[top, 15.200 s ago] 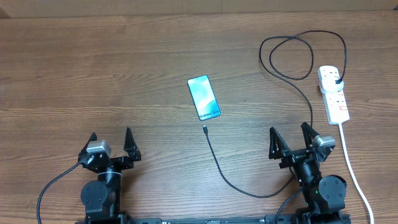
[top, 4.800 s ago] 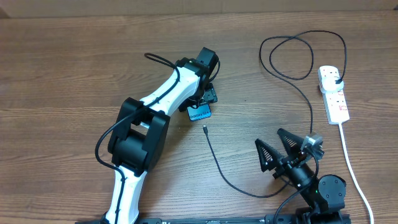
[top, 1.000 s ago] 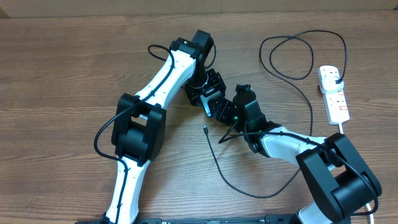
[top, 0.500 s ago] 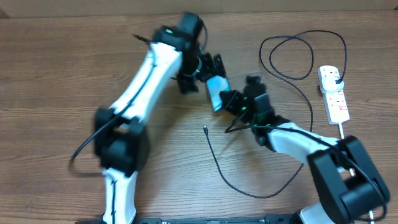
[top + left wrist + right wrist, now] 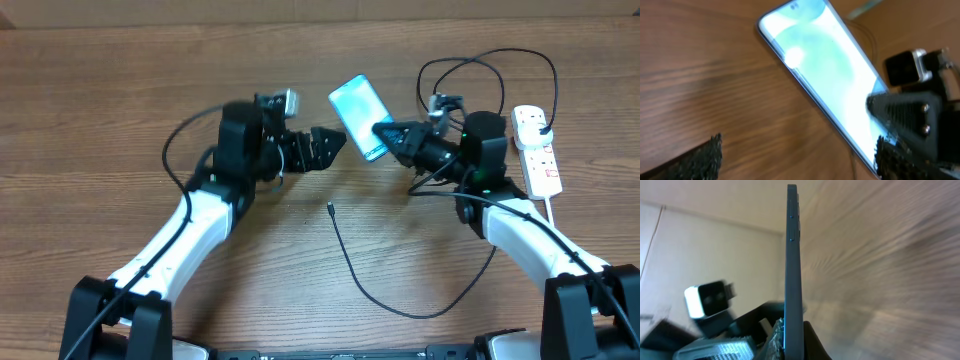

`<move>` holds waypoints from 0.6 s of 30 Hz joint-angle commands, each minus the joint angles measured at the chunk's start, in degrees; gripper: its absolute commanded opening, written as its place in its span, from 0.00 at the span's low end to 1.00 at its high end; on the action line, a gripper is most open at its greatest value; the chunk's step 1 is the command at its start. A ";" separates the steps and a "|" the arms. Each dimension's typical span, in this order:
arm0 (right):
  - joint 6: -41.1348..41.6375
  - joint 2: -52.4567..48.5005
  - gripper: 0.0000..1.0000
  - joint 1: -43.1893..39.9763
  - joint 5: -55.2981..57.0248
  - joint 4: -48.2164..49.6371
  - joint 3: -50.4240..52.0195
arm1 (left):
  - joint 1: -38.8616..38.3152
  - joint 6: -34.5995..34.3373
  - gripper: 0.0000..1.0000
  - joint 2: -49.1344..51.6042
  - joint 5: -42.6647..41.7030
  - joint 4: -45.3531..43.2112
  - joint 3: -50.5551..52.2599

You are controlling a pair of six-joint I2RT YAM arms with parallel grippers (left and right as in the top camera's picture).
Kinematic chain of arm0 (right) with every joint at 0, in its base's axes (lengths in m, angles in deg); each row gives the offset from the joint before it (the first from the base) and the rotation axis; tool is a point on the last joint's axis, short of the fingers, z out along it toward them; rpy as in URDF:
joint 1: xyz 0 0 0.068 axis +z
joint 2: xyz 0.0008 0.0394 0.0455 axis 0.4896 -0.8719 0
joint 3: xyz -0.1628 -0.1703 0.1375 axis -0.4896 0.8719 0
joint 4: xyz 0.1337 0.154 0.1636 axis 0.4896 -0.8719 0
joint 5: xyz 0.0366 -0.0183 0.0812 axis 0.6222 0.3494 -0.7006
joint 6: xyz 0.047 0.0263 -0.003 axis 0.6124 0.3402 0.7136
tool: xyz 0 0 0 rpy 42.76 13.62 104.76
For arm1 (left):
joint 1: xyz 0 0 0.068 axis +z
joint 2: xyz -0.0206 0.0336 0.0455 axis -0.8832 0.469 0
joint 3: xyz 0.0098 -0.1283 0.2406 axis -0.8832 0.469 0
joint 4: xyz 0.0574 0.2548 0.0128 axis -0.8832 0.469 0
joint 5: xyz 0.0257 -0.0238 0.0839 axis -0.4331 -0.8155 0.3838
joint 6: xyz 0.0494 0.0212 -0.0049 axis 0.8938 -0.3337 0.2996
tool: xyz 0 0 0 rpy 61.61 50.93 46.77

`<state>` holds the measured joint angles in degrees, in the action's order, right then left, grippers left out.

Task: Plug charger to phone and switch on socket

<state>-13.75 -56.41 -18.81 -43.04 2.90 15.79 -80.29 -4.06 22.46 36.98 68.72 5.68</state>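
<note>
My right gripper is closed on the phone's lower end (image 5: 375, 152). Next, my left gripper takes the phone's free edge (image 5: 351, 124) before my right gripper takes the charger's loose end.
The phone (image 5: 358, 115), with its teal screen lit, is lifted off the table and tilted. My right gripper (image 5: 385, 135) is shut on its lower end. In the right wrist view the phone (image 5: 793, 255) stands edge-on, pinched at the bottom by the right gripper (image 5: 792, 342). My left gripper (image 5: 335, 143) is open just left of the phone and holds nothing. In the left wrist view the phone (image 5: 825, 65) lies beyond the left gripper (image 5: 800, 167). The charger (image 5: 352, 268) trails over the table, its small tip (image 5: 329, 208) lying loose. Its white plug sits in the socket (image 5: 540, 165) at the right.
The socket's thick white cord (image 5: 570, 270) runs toward the front right edge. The charger's cable loops (image 5: 480, 90) lie behind the right arm. The wooden table (image 5: 120, 90) fills the rest of the view.
The left gripper opened, let go of the phone and drew back to the left. The right gripper shut on the phone and carried it up and to the right.
</note>
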 commanded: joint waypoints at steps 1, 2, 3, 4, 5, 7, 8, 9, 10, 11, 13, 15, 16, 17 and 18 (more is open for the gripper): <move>1.05 1.53 0.04 3.78 -2.73 0.94 -0.98 | 0.39 -13.46 0.99 1.31 -7.39 -14.36 6.54; 1.03 1.53 0.04 5.25 -1.22 0.96 -0.98 | 0.39 -16.37 1.00 2.67 -8.17 -19.80 7.74; 1.01 1.53 0.04 6.01 -0.33 0.94 -0.98 | 0.42 -18.51 1.00 3.82 -9.05 -23.87 8.20; 0.81 1.53 0.04 6.88 0.59 0.94 -0.98 | 0.42 -20.04 1.00 4.70 -9.66 -26.82 8.24; 0.76 1.53 0.04 7.69 1.40 1.03 -0.98 | 0.42 -22.10 0.99 5.77 -10.62 -30.84 8.24; 0.57 1.46 0.04 9.40 2.36 2.95 -0.98 | 0.44 -27.30 1.00 8.15 -11.61 -38.21 8.24; 0.57 1.42 0.04 9.66 2.58 3.50 -0.98 | 0.55 -28.81 1.00 8.85 -11.72 -39.82 8.24; 0.59 1.40 0.04 9.75 3.06 3.54 -0.98 | 0.70 -29.88 0.98 9.40 -12.11 -41.07 8.24; 0.59 1.38 0.04 9.75 3.45 3.45 -0.98 | 0.81 -30.75 0.94 9.94 -12.57 -42.32 8.24; 0.59 1.29 0.04 9.73 3.61 3.45 -0.98 | 0.90 -31.30 0.92 10.10 -12.96 -43.08 8.24; 0.59 0.87 0.04 9.75 3.89 3.45 -0.98 | 1.27 -32.79 0.81 10.23 -13.68 -45.51 8.24; 0.61 0.13 0.04 9.75 4.28 3.48 -0.98 | 1.38 -35.45 0.69 10.23 -13.79 -49.79 8.24; 0.63 -0.35 0.04 9.75 4.42 3.48 -0.98 | 1.38 -36.65 0.64 10.23 -13.81 -51.41 8.24; 0.63 -0.79 0.04 9.75 4.52 3.50 -0.98 | 1.38 -38.23 0.49 10.23 -13.79 -53.27 8.24; 0.66 -1.18 0.04 9.75 4.81 3.50 -0.96 | 1.38 -40.09 0.36 10.23 -13.77 -54.29 8.24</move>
<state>-12.96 -56.38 -9.35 -40.59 7.55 15.37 -78.74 -39.16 33.27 25.24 18.54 14.40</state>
